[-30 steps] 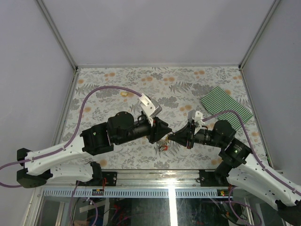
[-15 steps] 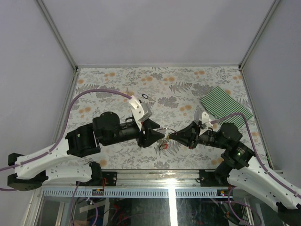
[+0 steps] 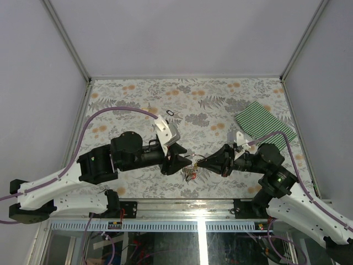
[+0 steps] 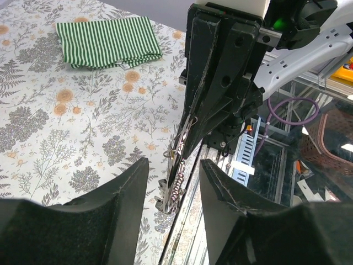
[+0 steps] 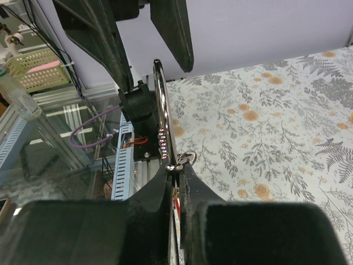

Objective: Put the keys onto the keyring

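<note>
A small loop (image 5: 188,157) is crowding the fingers of my right gripper. My left gripper should therefore hold the keyring's far end (image 5: 159,72) while my right gripper takes a clear curve of the keyring.
The keyring (image 5: 163,116) is a thin silver ring standing edge-on, and my right gripper (image 5: 176,168) is shut on its lower part. In the left wrist view the keyring (image 4: 180,157) shows just beyond my left gripper (image 4: 174,193), which is open and holds nothing. A small cluster of keys (image 3: 191,174) with a red head sits just below the ring; whether it hangs or lies on the table I cannot tell. From above, the left gripper (image 3: 186,159) and right gripper (image 3: 199,163) face each other tip to tip near the table's front edge.
A green striped cloth (image 3: 265,122) lies at the back right. A small dark oval loop (image 3: 169,113) rests on the floral table behind the left arm. The table's metal front rail (image 3: 182,205) runs close below the grippers.
My left gripper has opened wider and drawn back left from the ring, uncovering the small dark loop. The right gripper keeps its grip and has stretched slightly forward.
</note>
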Controlling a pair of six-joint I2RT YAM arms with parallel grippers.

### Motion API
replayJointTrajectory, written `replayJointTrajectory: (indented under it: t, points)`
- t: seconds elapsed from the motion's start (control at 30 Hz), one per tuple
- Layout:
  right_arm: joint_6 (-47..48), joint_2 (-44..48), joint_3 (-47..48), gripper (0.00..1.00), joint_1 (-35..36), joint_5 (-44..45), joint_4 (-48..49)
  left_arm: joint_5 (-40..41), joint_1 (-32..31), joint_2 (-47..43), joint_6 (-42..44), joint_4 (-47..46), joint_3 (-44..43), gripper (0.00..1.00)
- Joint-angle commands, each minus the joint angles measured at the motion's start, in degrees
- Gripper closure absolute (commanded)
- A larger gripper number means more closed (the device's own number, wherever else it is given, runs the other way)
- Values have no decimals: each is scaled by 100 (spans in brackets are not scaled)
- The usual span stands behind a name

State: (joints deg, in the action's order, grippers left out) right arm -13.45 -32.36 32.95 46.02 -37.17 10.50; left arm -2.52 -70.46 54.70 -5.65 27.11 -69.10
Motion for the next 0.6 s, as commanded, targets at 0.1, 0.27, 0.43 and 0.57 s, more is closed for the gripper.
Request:
replayJointTrajectory:
  t: [0.1,0.27,0.43,0.57]
  points:
    - [-394,45,264,100,20,-45,1059,-348,-3,77,89,-171,2,69]
    - [-460,24,250,100,21,-5,1172,-430,0,150,83,-180,-17,90]
    - [-170,69,336,88,21,127,712,-354,1,162,113,-178,-113,100]
    - [403,169,606,65,21,350,-300,-188,-3,163,147,-77,-182,100]
